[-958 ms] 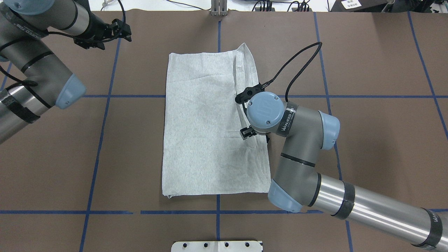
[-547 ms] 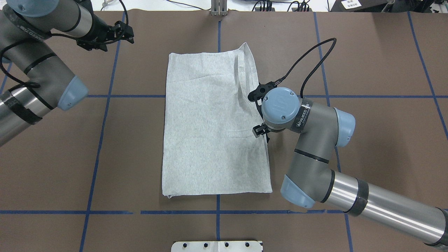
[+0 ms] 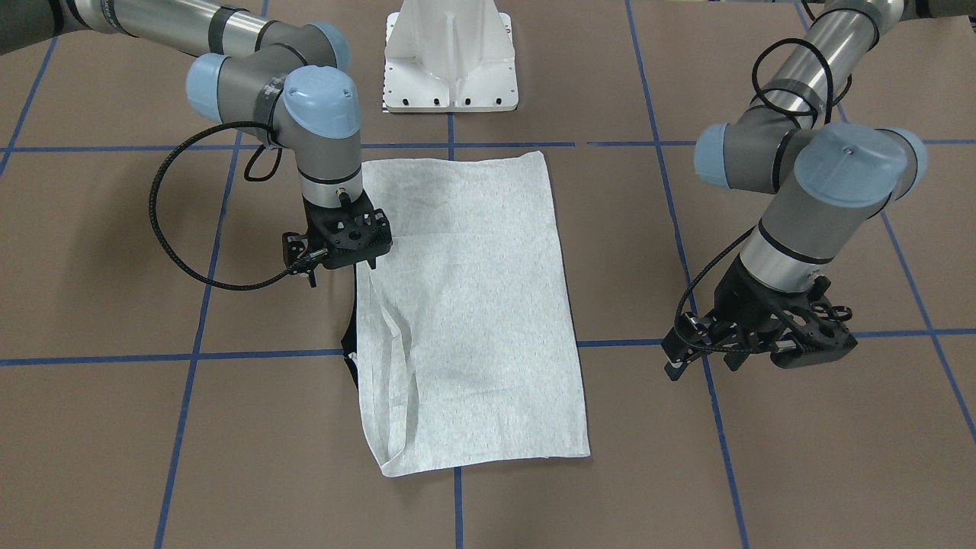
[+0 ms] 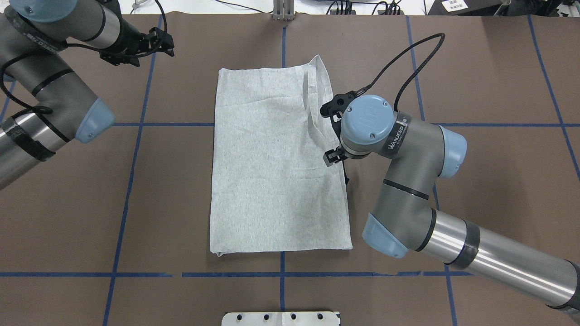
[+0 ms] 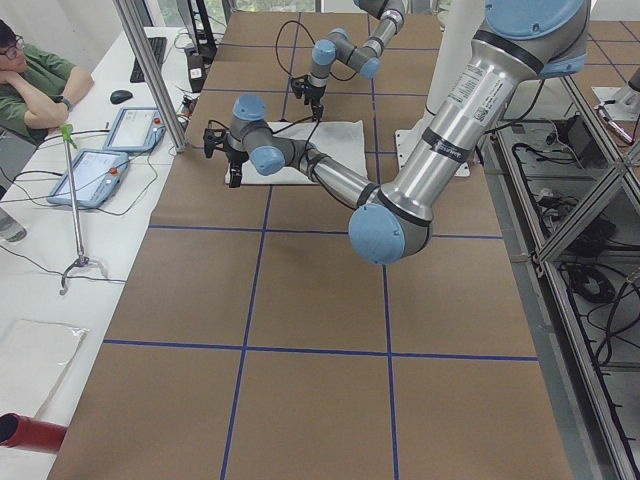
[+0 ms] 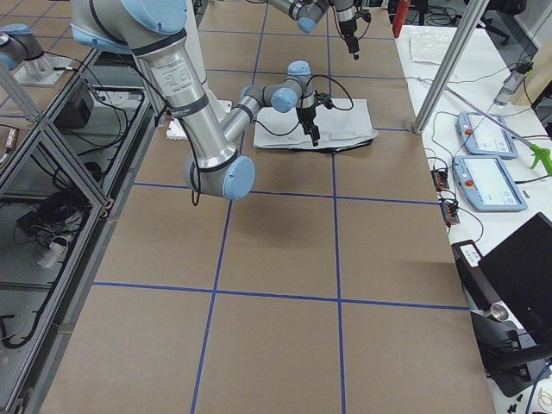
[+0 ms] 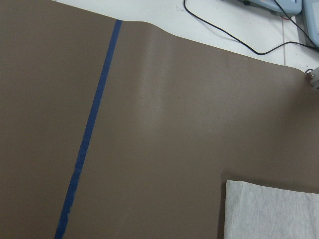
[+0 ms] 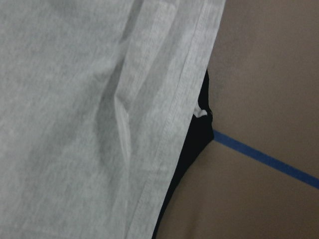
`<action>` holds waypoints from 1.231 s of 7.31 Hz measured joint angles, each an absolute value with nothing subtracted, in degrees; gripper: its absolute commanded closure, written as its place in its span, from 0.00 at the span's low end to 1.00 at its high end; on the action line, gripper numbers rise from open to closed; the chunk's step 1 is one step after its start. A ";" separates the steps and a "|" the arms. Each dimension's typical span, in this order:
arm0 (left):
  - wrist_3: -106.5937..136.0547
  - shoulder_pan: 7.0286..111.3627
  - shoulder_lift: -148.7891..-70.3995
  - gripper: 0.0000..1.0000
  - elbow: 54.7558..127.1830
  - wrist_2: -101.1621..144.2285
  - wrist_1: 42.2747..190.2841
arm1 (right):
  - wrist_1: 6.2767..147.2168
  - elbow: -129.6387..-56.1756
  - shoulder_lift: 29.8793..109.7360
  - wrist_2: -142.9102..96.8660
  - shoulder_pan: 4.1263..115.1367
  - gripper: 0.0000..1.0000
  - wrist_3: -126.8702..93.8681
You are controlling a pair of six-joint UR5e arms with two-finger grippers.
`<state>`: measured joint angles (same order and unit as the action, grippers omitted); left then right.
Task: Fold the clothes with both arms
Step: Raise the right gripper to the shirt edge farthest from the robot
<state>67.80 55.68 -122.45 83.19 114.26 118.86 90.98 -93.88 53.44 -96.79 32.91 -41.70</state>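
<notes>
The grey T-shirt (image 3: 471, 311) will show more hidden black trim when I fold it over, because black collar trim (image 3: 350, 342) sticks out from under the T-shirt's edge.
The grey T-shirt (image 4: 272, 158) lies folded into a tall rectangle in the middle of the table, plain side up; it also shows in the front view (image 3: 473, 305). A bit of its black collar trim (image 8: 192, 139) pokes out from under its right edge (image 3: 351, 343). My right gripper (image 4: 335, 131) hovers over that right edge (image 3: 343, 263), jaws apart and holding nothing. My left gripper (image 4: 163, 41) is open and empty over bare table at the far left (image 3: 755, 354), well off the shirt. The left wrist view shows only one shirt corner (image 7: 269, 209).
The brown table cover carries a grid of blue tape lines (image 4: 131, 181). The white pedestal (image 3: 450, 61) stands at the robot's edge of the table. A seated person (image 5: 35, 80), tablets (image 5: 100, 170) and a metal pole (image 5: 150, 70) are beyond the far edge.
My right gripper has moved right, from over the shirt to its right edge, and a little toward the far side. The shirt lies still. The left gripper has barely shifted.
</notes>
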 measured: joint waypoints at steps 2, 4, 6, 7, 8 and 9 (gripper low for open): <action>67.62 55.69 -122.23 0.00 83.12 114.26 118.84 | 90.04 -83.88 44.96 -96.56 33.92 0.00 -41.87; 67.55 55.70 -122.18 0.00 82.55 114.31 119.24 | 85.37 -73.19 39.62 -96.04 34.69 0.00 -41.83; 67.58 55.70 -122.17 0.00 81.06 114.34 121.32 | 83.54 -70.20 39.11 -95.95 35.61 0.00 -41.36; 67.59 55.70 -122.17 0.00 80.61 114.34 121.97 | 83.36 -69.89 39.39 -96.35 36.14 0.00 -41.04; 67.59 55.70 -122.18 0.00 80.43 114.34 122.26 | 83.30 -69.81 40.07 -97.05 36.77 0.00 -40.45; 67.59 55.71 -122.25 0.00 80.37 114.35 122.37 | 83.26 -69.83 41.18 -97.72 37.43 0.00 -39.60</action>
